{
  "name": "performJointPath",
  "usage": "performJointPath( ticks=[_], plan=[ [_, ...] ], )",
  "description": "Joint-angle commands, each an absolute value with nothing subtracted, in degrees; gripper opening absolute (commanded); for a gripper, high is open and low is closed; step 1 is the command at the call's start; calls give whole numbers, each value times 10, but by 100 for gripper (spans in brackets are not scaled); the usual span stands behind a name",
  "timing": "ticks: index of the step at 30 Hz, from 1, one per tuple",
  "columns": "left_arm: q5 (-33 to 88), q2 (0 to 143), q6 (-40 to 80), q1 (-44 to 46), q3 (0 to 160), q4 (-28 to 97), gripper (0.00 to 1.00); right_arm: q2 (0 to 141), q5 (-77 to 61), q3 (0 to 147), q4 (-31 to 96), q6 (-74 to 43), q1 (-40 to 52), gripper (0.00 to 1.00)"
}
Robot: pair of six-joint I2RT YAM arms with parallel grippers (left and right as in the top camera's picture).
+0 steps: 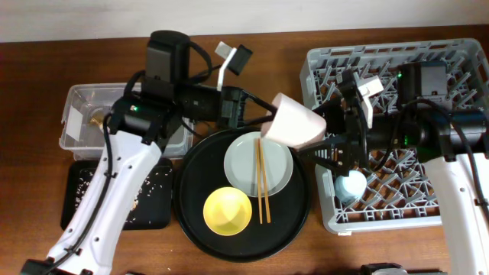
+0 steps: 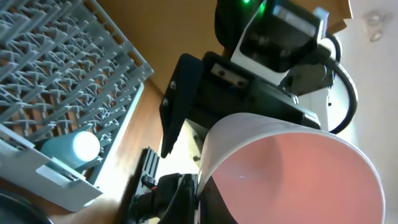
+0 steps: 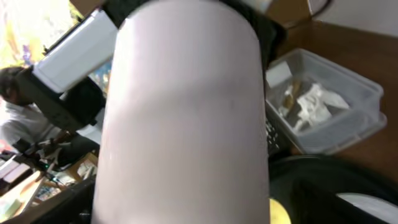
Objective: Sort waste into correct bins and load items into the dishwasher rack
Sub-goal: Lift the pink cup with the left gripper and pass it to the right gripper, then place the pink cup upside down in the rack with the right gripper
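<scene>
The pink cup's rim (image 1: 269, 122) is in my left gripper, short of the rack, so my right gripper should grab the cup's base (image 1: 317, 128) and move the cup into the rack.
My left gripper (image 1: 269, 116) is shut on the rim of the pink cup (image 1: 294, 122) and holds it in the air between the round tray and the dishwasher rack (image 1: 458, 69). The left wrist view shows a finger (image 2: 202, 186) pinching the cup's rim (image 2: 292, 168). My right gripper (image 1: 325, 145) is at the cup's base. The cup (image 3: 186, 112) fills the middle of the right wrist view, with the fingers showing on either side. The light blue cup (image 1: 350, 186) lies in the rack's front left corner (image 2: 71, 149). The white plate (image 1: 241, 164) carries the chopsticks (image 1: 262, 183), with the yellow bowl (image 1: 227, 211) beside it.
The plate and bowl sit on the large round black tray (image 1: 191, 214). The clear tub (image 1: 76, 103) at the left holds white tissue (image 3: 314, 102) and a gold-brown wrapper (image 1: 98, 118). The shallow black tray (image 1: 76, 198) holds tan scraps (image 1: 157, 179).
</scene>
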State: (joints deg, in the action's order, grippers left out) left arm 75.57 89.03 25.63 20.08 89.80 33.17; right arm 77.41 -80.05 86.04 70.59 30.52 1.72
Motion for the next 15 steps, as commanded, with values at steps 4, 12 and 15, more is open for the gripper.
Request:
performJointPath(
  ticks=[4, 12, 15],
  plan=[
    [749, 888, 259, 221, 901, 330, 0, 770, -828, 868, 665, 313, 23, 53],
    [277, 888, 259, 141, 901, 521, 99, 773, -128, 868, 662, 24, 22, 50],
    [156, 888, 259, 141, 901, 598, 99, 809, -33, 867, 662, -25, 22, 49]
  ],
)
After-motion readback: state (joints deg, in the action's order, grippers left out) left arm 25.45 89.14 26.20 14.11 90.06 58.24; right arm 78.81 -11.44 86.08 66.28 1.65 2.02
